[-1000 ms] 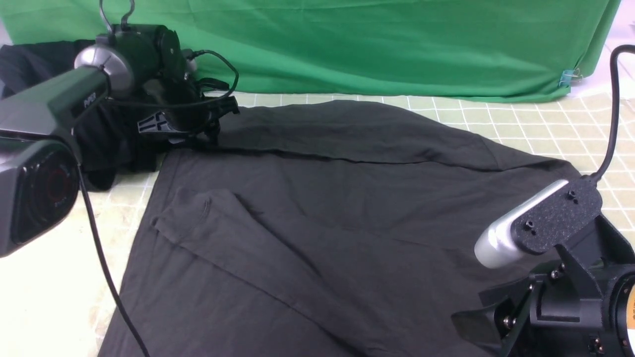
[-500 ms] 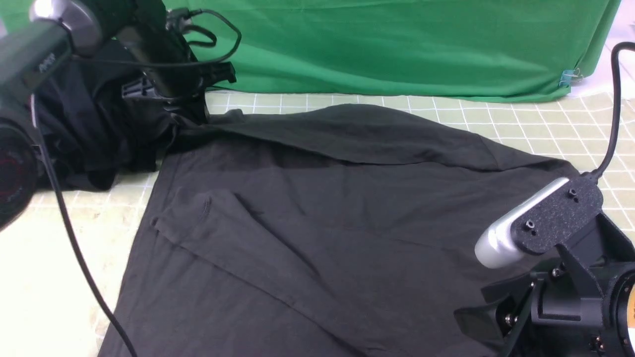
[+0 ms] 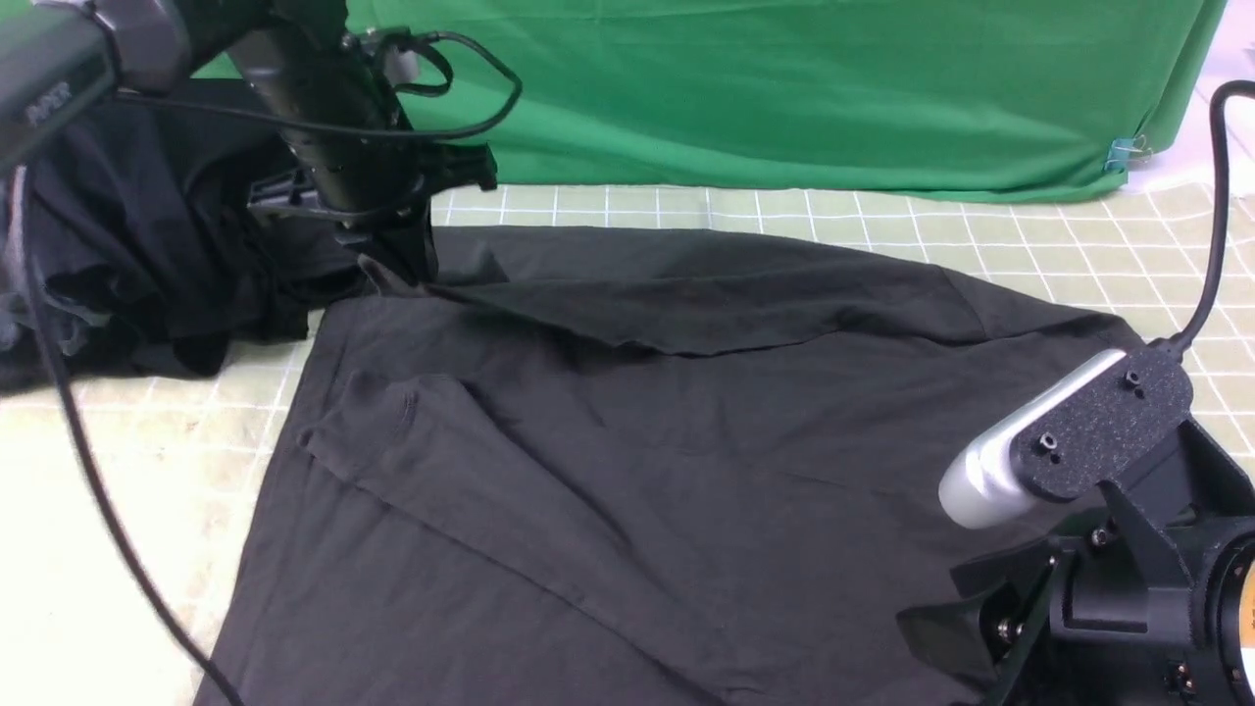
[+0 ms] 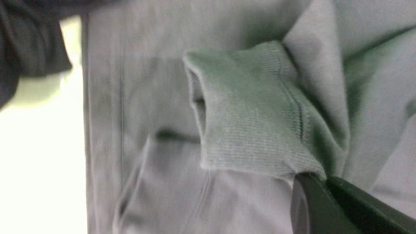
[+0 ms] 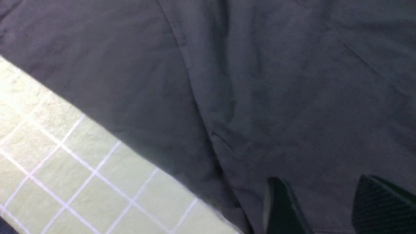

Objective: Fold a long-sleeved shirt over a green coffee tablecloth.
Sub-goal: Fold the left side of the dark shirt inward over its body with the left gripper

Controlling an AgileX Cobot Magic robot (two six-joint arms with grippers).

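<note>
The sleeve (image 3: 524, 494) is lying limp across the shirt. The shirt's near half (image 3: 471, 630) will fold over and hide the sleeve when I bring the shirt's near edge outward.
The charcoal long-sleeved shirt (image 3: 637, 441) lies spread on the cream tablecloth (image 3: 1079, 255), one sleeve folded across its front. At its far left corner my left gripper (image 3: 392, 273) is shut on the other sleeve's ribbed cuff (image 4: 253, 113), held well above the cloth; the wrist view shows the jaws (image 4: 325, 178) pinching the cuff's edge. My right gripper (image 5: 321, 185) is open low over the shirt's near right part, with only flat fabric between its fingers (image 5: 279, 201).
A blacker pile of dark garments (image 3: 147, 255) sits at the far left behind the left arm. A plain emerald-green cloth (image 3: 784, 98) hangs along the back. The left arm's cable (image 3: 98, 490) trails over the near left tablecloth.
My left gripper has shut on the cuff, risen and come toward the front, dragging the far sleeve with it. The right arm has not moved.
</note>
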